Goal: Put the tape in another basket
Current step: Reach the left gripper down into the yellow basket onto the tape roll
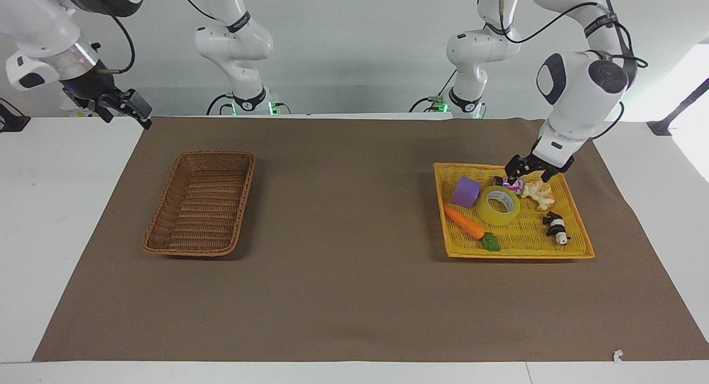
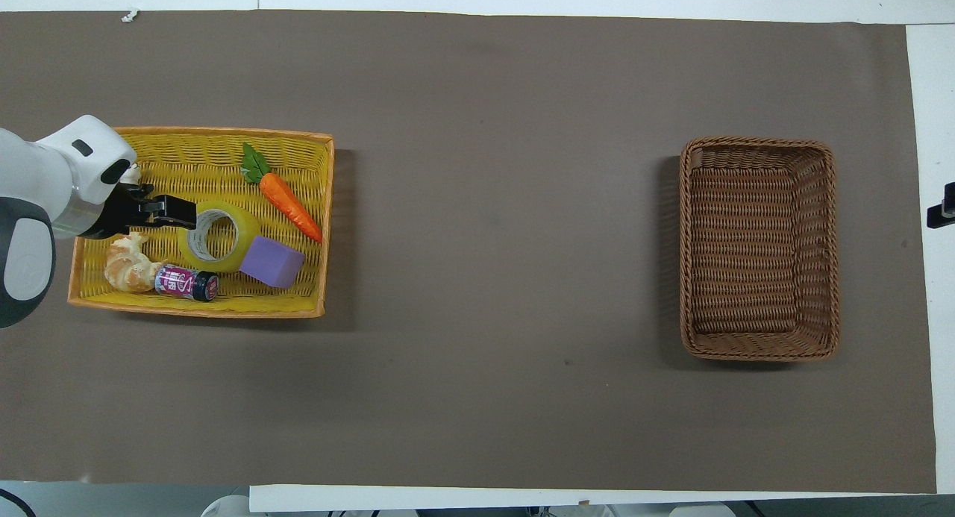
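Observation:
My left gripper should go on going down, because the tape's rim beside it lies clear of the purple block. It should lower its open fingers until they are on either side of that rim.
The tape, a yellow roll with a white core, lies flat in the middle of the yellow tray basket at the left arm's end of the table. My left gripper hangs open over that tray's middle, with a pink can and a croissant to its robot side, just short of the tape and not touching it. In the overhead view the left gripper sits at the edge of the tape. The dark-brown basket stands empty at the right arm's end. My right gripper waits open beside the middle of the mat's short edge.
The yellow tray also holds a purple block touching the tape, a carrot and a toy panda. A wide stretch of brown mat separates the tray from the brown basket.

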